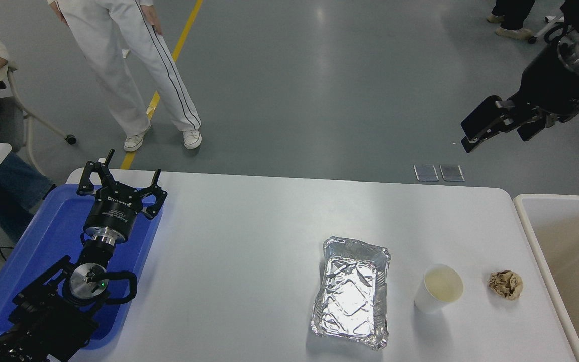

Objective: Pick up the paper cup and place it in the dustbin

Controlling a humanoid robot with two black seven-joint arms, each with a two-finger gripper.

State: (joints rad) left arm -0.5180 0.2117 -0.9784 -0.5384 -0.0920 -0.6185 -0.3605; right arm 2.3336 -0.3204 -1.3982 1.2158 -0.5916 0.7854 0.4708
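Note:
The cup's opening (444,284) shows a plain, pale inside. I should expect the white paper cup (430,301) to be empty and stay spill-free when I carry it tilted.
The white paper cup (439,289) stands upright on the table's right part, between a foil tray and a brown paper ball. The dustbin (531,221), off-white rim with beige walls, stands at the right edge next to the table. My right gripper (493,128) is open and empty, held high at the upper right, beyond the table's far edge and well away from the cup. My left gripper (118,183) is open and parked over the blue tray at the lower left.
A crinkled silver foil tray (352,296) lies left of the cup. A crumpled brown paper ball (505,284) lies right of it, near the bin. A blue tray (43,241) sits at the table's left. A person in white trousers (133,65) stands beyond the far left corner.

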